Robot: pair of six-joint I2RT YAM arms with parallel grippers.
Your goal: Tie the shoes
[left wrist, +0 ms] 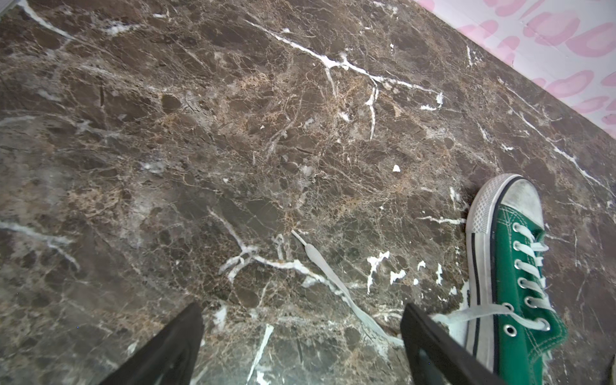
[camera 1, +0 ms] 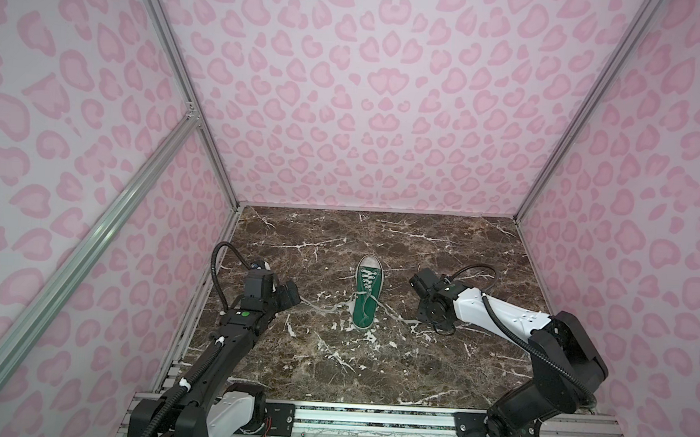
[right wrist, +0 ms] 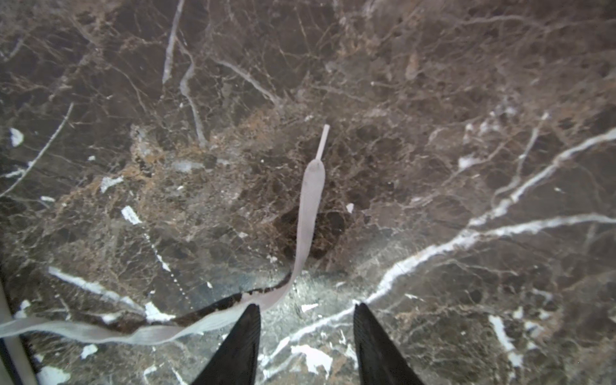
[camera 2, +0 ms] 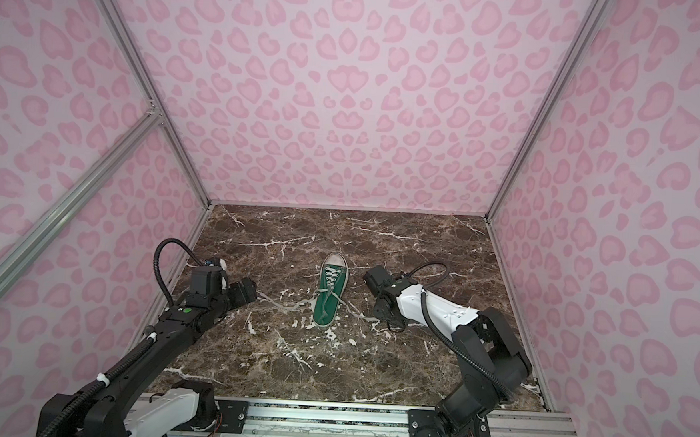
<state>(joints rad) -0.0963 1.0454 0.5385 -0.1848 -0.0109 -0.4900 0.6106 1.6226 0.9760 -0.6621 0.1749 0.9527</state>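
My right gripper should lay its lace (camera 1: 394, 313) across first, and then my left gripper should carry the other lace over, because the laces lie uncrossed beside the shoe.
The green shoe (camera 1: 368, 292) lies mid-table in both top views, white toe cap pointing to the back wall, laces untied. One white lace (camera 1: 328, 307) trails left toward my left gripper (left wrist: 301, 316), which is open; that lace (left wrist: 336, 283) runs across the marble between its fingers and past the one nearer the shoe (left wrist: 513, 290). The other lace (camera 1: 400, 317) trails right. My right gripper (right wrist: 305, 308) hangs low over it, its jaws partly apart with only marble between them. This lace (right wrist: 308, 206) bends just beyond one fingertip (right wrist: 248, 320).
The brown marble tabletop (camera 1: 372, 366) has white veins that resemble lace. Pink patterned walls (camera 1: 388, 105) with aluminium posts enclose three sides. A metal rail (camera 1: 369, 420) carrying both arm bases runs along the front edge.
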